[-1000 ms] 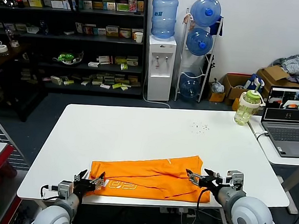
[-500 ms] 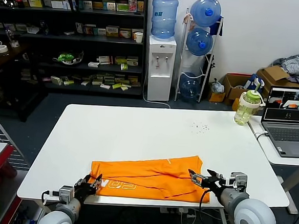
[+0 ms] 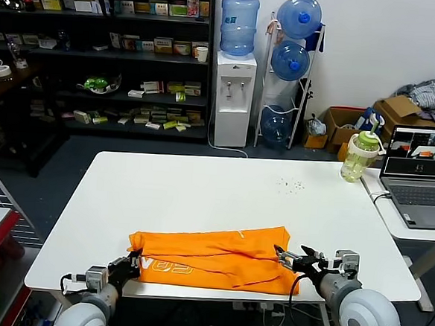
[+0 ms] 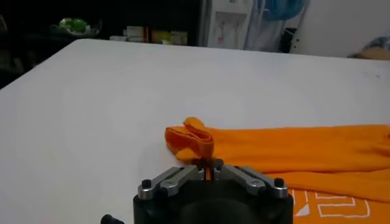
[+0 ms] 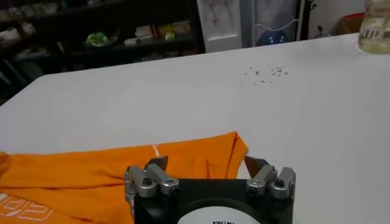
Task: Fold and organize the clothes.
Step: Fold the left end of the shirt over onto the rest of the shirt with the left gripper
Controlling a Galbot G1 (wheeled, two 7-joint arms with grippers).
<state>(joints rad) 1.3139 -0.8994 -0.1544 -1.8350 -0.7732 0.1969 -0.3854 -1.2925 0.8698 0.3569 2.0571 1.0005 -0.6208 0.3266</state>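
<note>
The orange T-shirt's far end (image 3: pixel 277 245) is loose in the open fingers of the robot's right gripper, so the robot's left gripper should next pull the T-shirt to the left, and only then fold the T-shirt's pinched end over the long band (image 3: pixel 211 253).
The orange T-shirt (image 3: pixel 211 255) lies in a long folded band near the front edge of the white table (image 3: pixel 200 192), white lettering showing at its front left. My left gripper (image 3: pixel 130 264) is at the shirt's front left corner, shut on a pinch of the orange cloth (image 4: pixel 190 139), which bunches up just beyond the jaws (image 4: pixel 208 163). My right gripper (image 3: pixel 285 259) is at the shirt's right end, open, its jaws spread on either side of the right corner (image 5: pixel 228 152) without clamping it.
A green-lidded bottle (image 3: pixel 358 156) stands at the table's back right corner. A laptop (image 3: pixel 419 177) sits on a side table to the right. Small dark crumbs (image 3: pixel 290 185) dot the tabletop behind the shirt. Shelves and water bottles stand behind.
My left gripper has gone from open to shut on the shirt's left corner, and the cloth there has lifted and bunched. The right gripper has barely moved.
</note>
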